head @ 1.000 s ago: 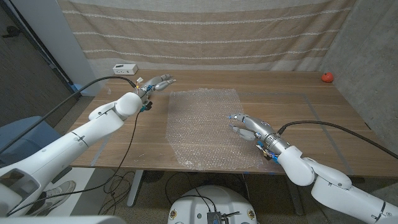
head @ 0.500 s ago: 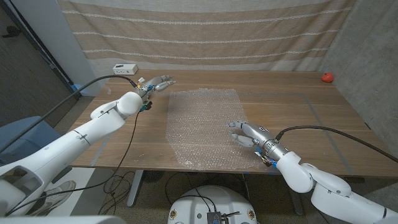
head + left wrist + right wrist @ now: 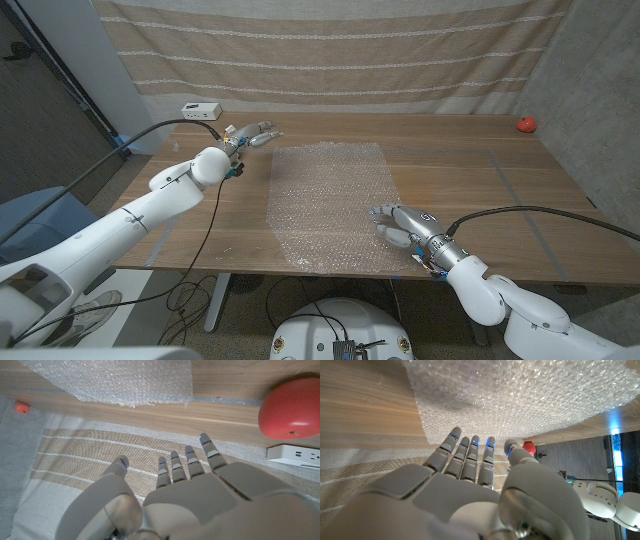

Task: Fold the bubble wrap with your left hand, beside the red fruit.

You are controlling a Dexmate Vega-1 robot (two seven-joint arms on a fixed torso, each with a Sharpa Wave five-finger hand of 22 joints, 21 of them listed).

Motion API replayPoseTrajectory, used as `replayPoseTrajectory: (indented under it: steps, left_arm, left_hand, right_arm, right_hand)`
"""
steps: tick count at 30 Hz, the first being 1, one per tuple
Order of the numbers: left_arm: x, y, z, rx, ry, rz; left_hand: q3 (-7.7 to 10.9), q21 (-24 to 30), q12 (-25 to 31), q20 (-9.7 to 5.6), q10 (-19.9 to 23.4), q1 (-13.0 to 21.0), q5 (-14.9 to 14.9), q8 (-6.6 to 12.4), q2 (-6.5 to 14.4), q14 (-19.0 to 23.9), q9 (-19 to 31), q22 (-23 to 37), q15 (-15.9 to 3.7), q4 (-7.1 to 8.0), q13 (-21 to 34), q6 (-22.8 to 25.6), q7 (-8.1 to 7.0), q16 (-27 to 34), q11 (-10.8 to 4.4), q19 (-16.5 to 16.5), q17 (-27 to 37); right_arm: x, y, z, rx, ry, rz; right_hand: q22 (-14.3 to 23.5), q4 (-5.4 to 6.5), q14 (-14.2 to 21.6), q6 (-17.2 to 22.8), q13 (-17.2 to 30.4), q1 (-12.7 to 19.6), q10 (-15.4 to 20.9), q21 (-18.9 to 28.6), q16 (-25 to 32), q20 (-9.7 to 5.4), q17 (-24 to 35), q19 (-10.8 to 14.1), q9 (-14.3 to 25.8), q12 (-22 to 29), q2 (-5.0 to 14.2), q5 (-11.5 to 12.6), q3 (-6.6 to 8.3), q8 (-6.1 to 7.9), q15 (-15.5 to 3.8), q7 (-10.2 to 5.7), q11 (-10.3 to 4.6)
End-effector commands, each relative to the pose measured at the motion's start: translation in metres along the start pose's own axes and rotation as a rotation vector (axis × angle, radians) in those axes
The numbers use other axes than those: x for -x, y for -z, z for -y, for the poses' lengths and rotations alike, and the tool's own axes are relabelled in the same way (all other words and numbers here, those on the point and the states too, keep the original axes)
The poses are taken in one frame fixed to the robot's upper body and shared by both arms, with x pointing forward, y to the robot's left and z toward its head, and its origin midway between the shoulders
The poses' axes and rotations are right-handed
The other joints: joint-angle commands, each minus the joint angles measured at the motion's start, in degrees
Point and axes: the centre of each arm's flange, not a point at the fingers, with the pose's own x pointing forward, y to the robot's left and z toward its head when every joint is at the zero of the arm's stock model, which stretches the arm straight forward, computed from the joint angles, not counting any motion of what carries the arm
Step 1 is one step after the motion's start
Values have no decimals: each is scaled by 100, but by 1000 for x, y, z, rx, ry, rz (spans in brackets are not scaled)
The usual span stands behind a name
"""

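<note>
My gripper will pull the bubble wrap's far edge (image 3: 328,146) toward me. That edge is thin and loose, so the bubble wrap will fold over itself and stay folded.
A clear bubble wrap sheet (image 3: 330,205) lies spread out in the middle of the wooden table (image 3: 200,220); it also shows in the wrist views as bubble wrap (image 3: 115,380) and bubble wrap (image 3: 520,400). My left hand (image 3: 255,135) hovers beyond the sheet's far left corner, fingers apart and holding nothing; the same left hand (image 3: 170,495) is apart from the wrap. My right hand (image 3: 400,222) is over the sheet's near right part, its fingers (image 3: 470,455) extended with nothing in them. A small red fruit (image 3: 526,124) sits at the far right corner.
A white power strip (image 3: 200,109) lies at the far left edge, power strip (image 3: 295,453). A large red rounded thing (image 3: 292,407) lies close to it, near my left hand. A striped curtain (image 3: 320,50) hangs behind the table.
My right hand has drawn back toward the table's near edge over the wrap's right part. The left hand and the sheet have hardly moved.
</note>
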Motion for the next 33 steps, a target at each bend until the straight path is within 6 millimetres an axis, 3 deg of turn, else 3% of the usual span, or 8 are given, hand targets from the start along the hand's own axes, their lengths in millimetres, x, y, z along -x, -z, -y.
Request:
replayPoseTrajectory:
  steps: [1,8,13,20,28,33]
  left_arm:
    - [-4,4,2,-52,-4,-39]
    - [-12,7,6,-104,10,-78]
    - [-22,5,11,-153,57,-86]
    - [-35,-1,16,-172,50,-70]
    - [-49,-10,26,-180,88,-66]
    - [-59,-12,30,-162,86,-97]
  left_hand:
    - [-28,-16,-55,-7,-20,131,33,-8,-68,51,7,31,-36,-115,16,30,-55,-30,-90,35,6]
    - [-113,-26,-101,-70,-92,177,21,-72,-224,49,8,35,-99,-214,21,-151,-179,-58,-172,88,13]
    - [-202,-109,-220,-334,-495,335,31,-113,-367,-212,17,36,-233,-385,39,-564,-299,-138,-231,38,21]
    - [-266,-105,-160,-427,-406,398,43,-56,-484,-213,17,31,-317,-466,48,-514,-475,-118,-193,131,22]
    - [-331,-158,-177,-358,-529,553,62,-37,-654,-327,18,20,-293,-607,59,-551,-518,-133,-179,122,27]
    - [-334,-131,6,-214,-89,857,52,65,-687,60,25,15,-306,-716,84,-289,-459,11,-140,404,34]
  right_arm:
    - [12,0,-18,41,-64,-36]
    - [14,0,-20,57,-74,-46]
    - [16,1,-21,74,-91,-60]
    - [17,5,-23,79,-113,-76]
    - [16,10,-28,78,-135,-87]
    - [16,12,-29,72,-136,-92]
  right_hand:
    - [11,-24,64,105,14,70,89,25,51,27,24,35,29,48,36,16,17,33,-163,11,-10]
    - [13,-11,74,160,17,83,112,28,64,18,45,55,32,45,56,15,10,32,-176,21,1]
    - [14,-12,78,167,18,95,120,27,68,21,52,60,32,43,58,16,9,25,-175,25,-18]
    - [14,-66,93,284,20,187,150,22,70,19,55,66,34,40,67,37,47,42,-187,51,-21]
    - [18,19,120,418,24,152,221,19,102,19,98,73,37,53,96,35,23,60,-182,89,12]
    - [18,43,119,490,25,147,248,18,110,21,115,79,38,55,95,36,15,70,-172,97,2]
